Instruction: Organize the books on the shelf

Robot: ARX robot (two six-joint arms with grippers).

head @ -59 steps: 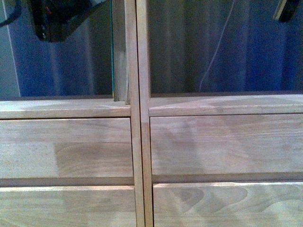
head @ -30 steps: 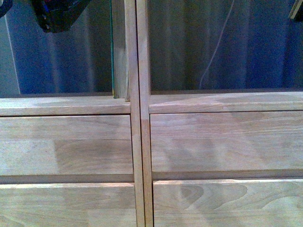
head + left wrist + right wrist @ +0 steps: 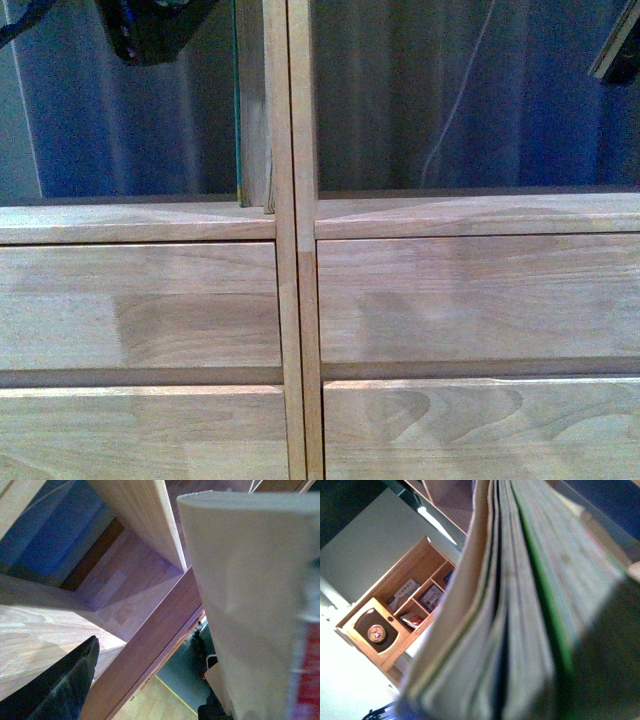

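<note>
My gripper will set down the whitish book (image 3: 245,600), which will tilt and lean at the centre post because the upright teal-edged book (image 3: 252,110) stands against that post.
The light wood shelf (image 3: 298,300) fills the front view, with two columns of drawer-like panels and an open bay above. A slim upright book with a teal edge (image 3: 238,110) stands in the left bay against the centre post. My left gripper (image 3: 150,30) is open, high in the left bay. In the left wrist view its dark finger (image 3: 65,690) is apart from a whitish-grey book cover with red marks (image 3: 250,605). My right gripper (image 3: 625,50) is at the top right edge, shut on the books (image 3: 520,605). Their page edges and a green edge fill the right wrist view.
A blue curtain and a thin white cable (image 3: 455,110) show through the shelf's open back. A darker wooden cabinet (image 3: 395,625) with small items stands far off in the right wrist view. The shelf's centre post (image 3: 290,100) divides the two bays.
My left gripper has shifted to the right along the top of the front view. The right gripper with the books has moved slightly at the top right edge.
</note>
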